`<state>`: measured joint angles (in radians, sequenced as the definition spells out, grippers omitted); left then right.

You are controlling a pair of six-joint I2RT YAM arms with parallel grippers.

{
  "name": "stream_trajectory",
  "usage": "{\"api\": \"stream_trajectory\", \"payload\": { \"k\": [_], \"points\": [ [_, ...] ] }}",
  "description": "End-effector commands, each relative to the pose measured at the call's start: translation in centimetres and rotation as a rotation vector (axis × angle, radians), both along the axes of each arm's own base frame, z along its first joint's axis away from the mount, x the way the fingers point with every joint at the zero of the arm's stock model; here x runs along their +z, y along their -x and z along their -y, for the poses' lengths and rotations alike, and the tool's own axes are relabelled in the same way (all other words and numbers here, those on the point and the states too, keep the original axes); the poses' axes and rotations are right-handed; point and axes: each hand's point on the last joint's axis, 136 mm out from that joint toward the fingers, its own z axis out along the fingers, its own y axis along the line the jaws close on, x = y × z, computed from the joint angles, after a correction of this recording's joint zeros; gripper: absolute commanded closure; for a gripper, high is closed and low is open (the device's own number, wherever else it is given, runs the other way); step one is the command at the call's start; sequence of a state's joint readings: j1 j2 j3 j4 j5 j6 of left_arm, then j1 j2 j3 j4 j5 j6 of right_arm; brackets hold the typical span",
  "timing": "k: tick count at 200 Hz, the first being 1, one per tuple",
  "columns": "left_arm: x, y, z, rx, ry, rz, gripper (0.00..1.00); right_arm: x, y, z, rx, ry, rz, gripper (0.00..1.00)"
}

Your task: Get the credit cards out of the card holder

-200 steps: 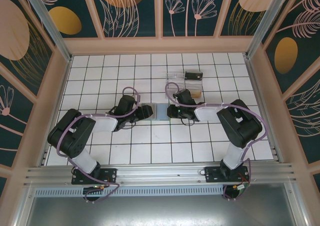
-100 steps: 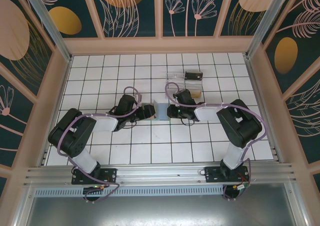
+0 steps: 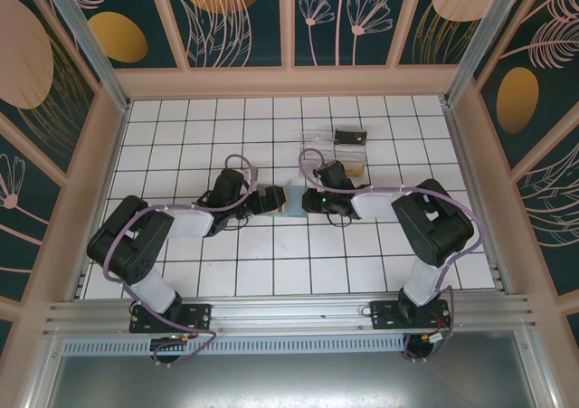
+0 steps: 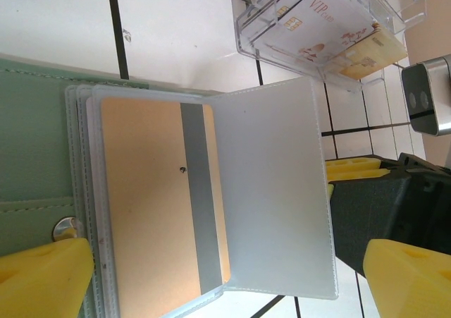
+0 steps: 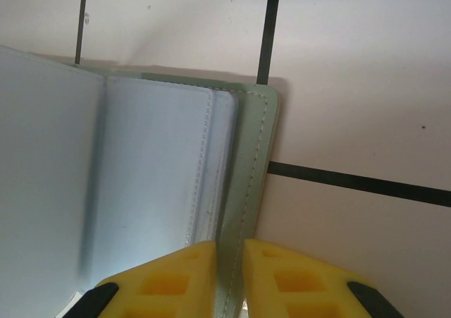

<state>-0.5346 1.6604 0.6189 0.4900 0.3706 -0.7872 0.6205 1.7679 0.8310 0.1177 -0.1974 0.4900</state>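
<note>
The frosted sleeve page (image 4: 273,187) is folded away from the orange credit card, so my left gripper should pin the green cover (image 4: 39,216) next while my right gripper pinches the card's edge.
The grey-green card holder (image 3: 291,200) lies open on the white tiles between both arms. In the left wrist view its green cover (image 4: 32,156) is at the left, and an orange credit card (image 4: 141,205) with a grey stripe sits in a clear sleeve. A frosted sleeve page (image 4: 271,191) stands up, free, right of the card. My left gripper (image 4: 225,283) is open, its yellow fingers (image 4: 42,279) wide apart on either side of the sleeves. My right gripper (image 5: 229,276) is shut on the card holder's stitched green edge (image 5: 254,156), beside the pale sleeves (image 5: 155,163).
A clear plastic tray (image 4: 257,39) holding a VIP card (image 4: 317,22) and other cards stands just behind the card holder. A small black box (image 3: 350,137) sits at the tray's far end. Walls ring the tiled floor (image 3: 271,272), which is bare near the arms' bases.
My left gripper has opened wide and moved up and slightly right. The sleeve page has come free and stands up. The right gripper has stayed shut on the cover's edge.
</note>
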Motion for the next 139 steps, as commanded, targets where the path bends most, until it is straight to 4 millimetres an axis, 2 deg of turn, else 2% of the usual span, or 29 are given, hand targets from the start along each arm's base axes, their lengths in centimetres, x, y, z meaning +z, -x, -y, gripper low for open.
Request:
{"api": "stream_trajectory", "payload": {
  "k": [1, 37, 78, 102, 122, 128, 139],
  "points": [
    [0.1, -0.1, 0.0, -0.007, -0.014, 0.004, 0.01, -0.9, 0.6, -0.5, 0.007, -0.007, -0.042, 0.79],
    [0.6, -0.4, -0.9, 0.017, -0.063, 0.029, 0.01, 0.4, 0.0, 0.2, -0.016, 0.008, -0.003, 0.78],
    [1.1, -0.8, -1.5, 0.038, -0.107, 0.054, 0.01, 3.1, -1.0, 1.0, -0.058, 0.017, 0.065, 0.76],
    [1.5, -1.1, -1.8, 0.047, -0.124, 0.071, 0.02, 4.6, -1.2, 0.4, -0.051, -0.02, 0.083, 0.76],
    [1.8, -1.6, -2.3, 0.064, -0.161, 0.097, 0.12, 5.7, -1.1, -0.9, -0.027, -0.09, 0.076, 0.77],
    [1.9, -1.8, -2.4, 0.069, -0.166, 0.106, 0.21, 5.9, -1.1, -1.3, -0.02, -0.112, 0.07, 0.77],
    [2.2, -2.0, -2.6, 0.08, -0.175, 0.12, 0.44, 6.3, -1.0, -2.1, -0.005, -0.149, 0.058, 0.77]
  ]
}}
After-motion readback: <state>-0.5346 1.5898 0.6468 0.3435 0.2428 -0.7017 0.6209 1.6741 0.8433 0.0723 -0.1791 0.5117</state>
